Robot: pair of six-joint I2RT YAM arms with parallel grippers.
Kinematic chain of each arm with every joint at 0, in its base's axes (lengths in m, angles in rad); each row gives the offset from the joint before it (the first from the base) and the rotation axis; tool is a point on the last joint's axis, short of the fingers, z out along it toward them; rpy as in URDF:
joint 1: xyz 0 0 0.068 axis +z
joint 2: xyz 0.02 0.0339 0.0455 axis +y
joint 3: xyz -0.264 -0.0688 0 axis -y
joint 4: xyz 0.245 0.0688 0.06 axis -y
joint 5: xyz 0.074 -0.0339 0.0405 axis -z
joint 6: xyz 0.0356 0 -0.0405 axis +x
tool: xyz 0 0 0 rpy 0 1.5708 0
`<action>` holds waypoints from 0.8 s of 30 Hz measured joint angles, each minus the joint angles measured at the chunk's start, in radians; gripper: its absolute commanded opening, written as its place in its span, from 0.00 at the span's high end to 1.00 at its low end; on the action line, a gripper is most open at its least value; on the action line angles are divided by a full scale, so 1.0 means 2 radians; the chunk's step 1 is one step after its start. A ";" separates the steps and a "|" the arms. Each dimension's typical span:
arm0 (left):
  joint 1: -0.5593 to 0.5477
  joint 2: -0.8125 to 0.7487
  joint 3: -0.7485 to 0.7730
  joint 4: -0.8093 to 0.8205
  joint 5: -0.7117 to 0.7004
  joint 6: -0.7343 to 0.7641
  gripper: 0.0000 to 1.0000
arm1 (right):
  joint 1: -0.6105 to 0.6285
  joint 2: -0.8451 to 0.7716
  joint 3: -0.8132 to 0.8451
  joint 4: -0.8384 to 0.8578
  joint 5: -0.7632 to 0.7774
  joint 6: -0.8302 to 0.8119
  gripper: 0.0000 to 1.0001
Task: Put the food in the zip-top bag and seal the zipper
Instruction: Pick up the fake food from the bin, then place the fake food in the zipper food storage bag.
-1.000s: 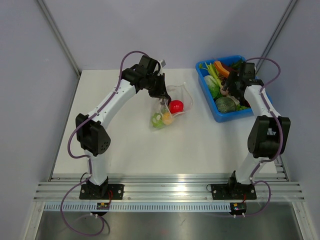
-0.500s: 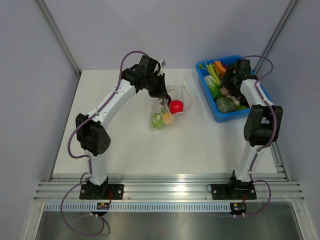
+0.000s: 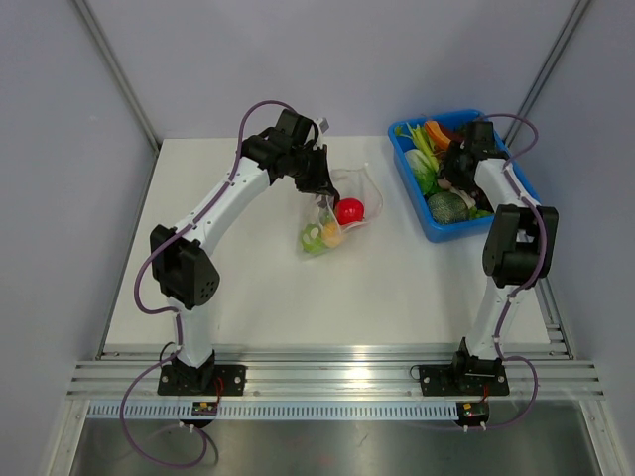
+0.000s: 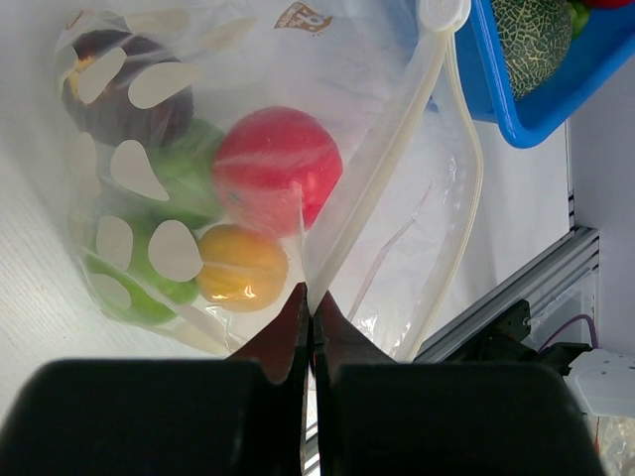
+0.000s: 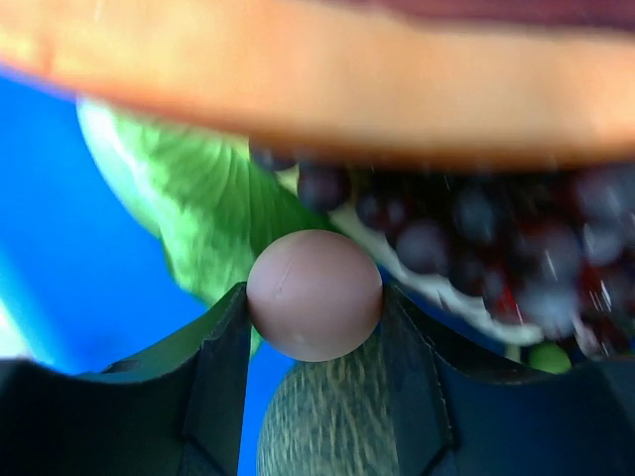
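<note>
I should keep moving the brownish-pink ball with my right gripper until the ball reaches the red fruit inside [image 3: 349, 210], then let go, because my left gripper is holding the bag's opening [image 4: 412, 208] open.
The clear zip-top bag [image 3: 337, 213] lies mid-table and holds a red fruit [image 3: 348, 210], a yellow one [image 4: 241, 268], green ones [image 4: 189, 169] and a dark one [image 4: 119, 94]. My left gripper [image 3: 319, 186] is shut on the bag's mouth edge [image 4: 310, 297]; the white zipper strip [image 4: 382, 164] runs up from the jaws, the mouth open. My right gripper [image 3: 452, 178] is over the blue tray [image 3: 437, 230] and is shut on a small brownish-pink ball [image 5: 315, 295], held between both fingers above a netted melon [image 5: 327, 416].
The blue tray at the right back holds a netted melon [image 3: 448, 206], green leaves [image 5: 198, 198], dark grapes [image 5: 476, 238] and an orange piece [image 5: 327, 79]. The table's right edge and metal frame rail [image 4: 526, 288] lie beyond the bag.
The right arm has swung its gripper leftward and lower into the tray. The left arm and the bag have not moved.
</note>
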 measured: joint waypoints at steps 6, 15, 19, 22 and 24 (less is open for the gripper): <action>0.000 0.000 0.000 0.004 0.001 0.000 1.00 | 0.000 -0.097 -0.058 0.004 0.001 0.000 0.63; 0.000 0.000 -0.003 0.008 0.005 -0.002 1.00 | 0.005 -0.256 -0.131 0.010 -0.021 0.016 0.64; -0.001 0.000 -0.010 0.010 0.005 -0.002 1.00 | 0.064 -0.305 -0.162 0.003 -0.015 0.026 0.63; -0.001 0.000 -0.019 0.011 0.005 -0.002 1.00 | 0.149 -0.322 -0.166 0.001 -0.015 0.039 0.64; -0.001 0.000 -0.027 0.012 0.005 -0.002 1.00 | 0.191 -0.328 -0.167 0.002 -0.022 0.050 0.64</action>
